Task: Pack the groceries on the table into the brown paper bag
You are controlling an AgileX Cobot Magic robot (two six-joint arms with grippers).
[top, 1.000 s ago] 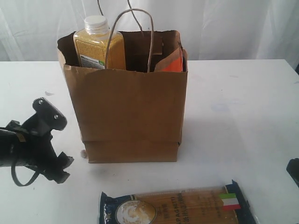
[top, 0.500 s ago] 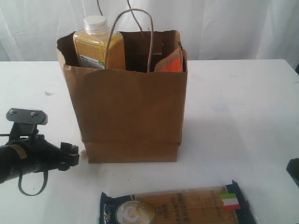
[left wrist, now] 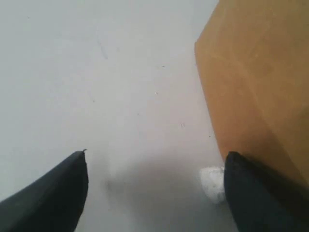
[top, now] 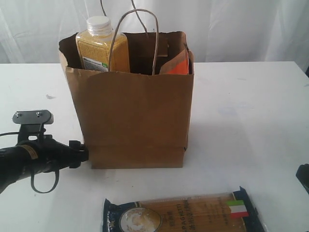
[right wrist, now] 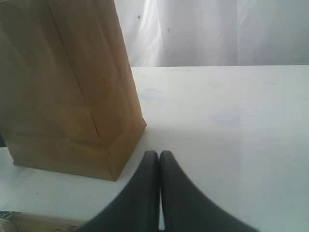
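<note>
The white bit (left wrist: 212, 181) is up against the bottom of the bag at one finger of my left gripper, so next I nudge the bag over and center the fingers before I close them.
The brown paper bag (top: 130, 116) stands upright mid-table. Inside it, the white-capped bottle of yellow grains (top: 101, 46) rises at the left and the orange-labelled pouch (top: 177, 65) leans at the right. The blue-ended spaghetti pack (top: 183, 215) lies flat on the table in front of the bag. My left gripper (top: 79, 153) is low at the bag's bottom left corner; its jaws stand open around bare table (left wrist: 157, 162), one finger next to the bag wall (left wrist: 256, 77). My right gripper (right wrist: 159, 153) is shut and empty, apart from the bag (right wrist: 63, 82). Both jars are hidden.
A tiny white pebble-like bit (left wrist: 212, 182) lies against the bag's base by my left finger. White curtains hang behind the white table (top: 241, 111). A corner of the spaghetti pack (right wrist: 29, 223) shows in the right wrist view. The right arm (top: 304, 176) peeks in at the edge.
My left arm has turned and slid right, low over the table, until its gripper reached the bag's bottom left corner. The right arm, bag and spaghetti pack have not moved.
</note>
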